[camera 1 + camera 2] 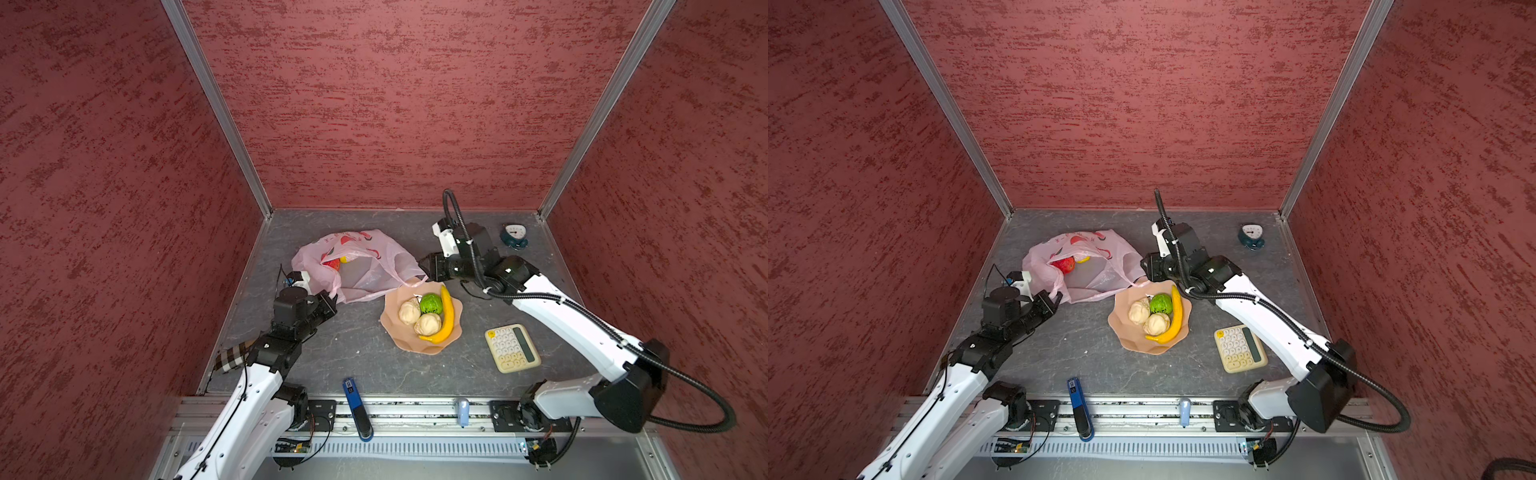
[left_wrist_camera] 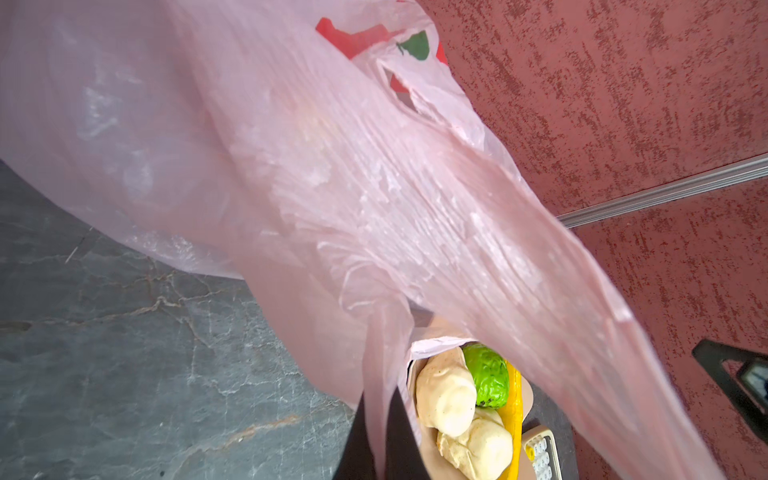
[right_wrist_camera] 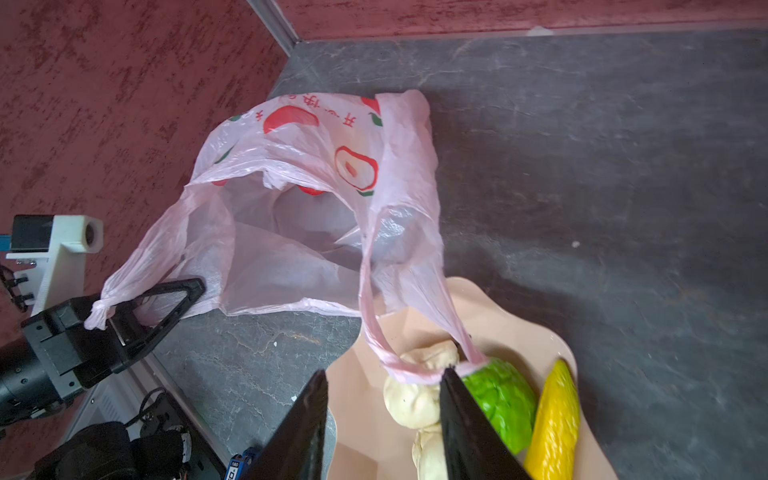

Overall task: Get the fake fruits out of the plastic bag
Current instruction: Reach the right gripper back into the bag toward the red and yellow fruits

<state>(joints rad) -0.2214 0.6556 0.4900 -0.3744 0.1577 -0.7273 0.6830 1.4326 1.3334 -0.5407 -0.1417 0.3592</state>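
The red fruit (image 1: 1064, 264) is deep behind the side of the bag that my left gripper is holding. I should pull that handle of the bag toward the front while my right gripper goes into the bag's opening (image 1: 1094, 280).
The pale-pink plastic bag (image 1: 370, 270) lies open-mouthed at the back left of the table. Inside it show a red fruit (image 1: 1064, 264) and a small yellow one (image 1: 1082, 259). My left gripper (image 1: 330, 300) is shut on one bag handle (image 2: 380, 415) at the bag's near left corner. My right gripper (image 3: 385, 374) stands open over the peach bowl (image 1: 399, 341); the other handle loop (image 3: 409, 374) hangs over one fingertip. In the bowl lie a banana (image 1: 447, 316), a green fruit (image 1: 431, 303) and two beige balls (image 1: 409, 311).
A cream calculator (image 1: 512, 348) lies right of the bowl under the right arm. A small clock (image 1: 514, 236) stands at the back right. A blue tool (image 1: 355, 409) sits on the front rail, and a checked cloth (image 1: 232, 357) lies by the left wall.
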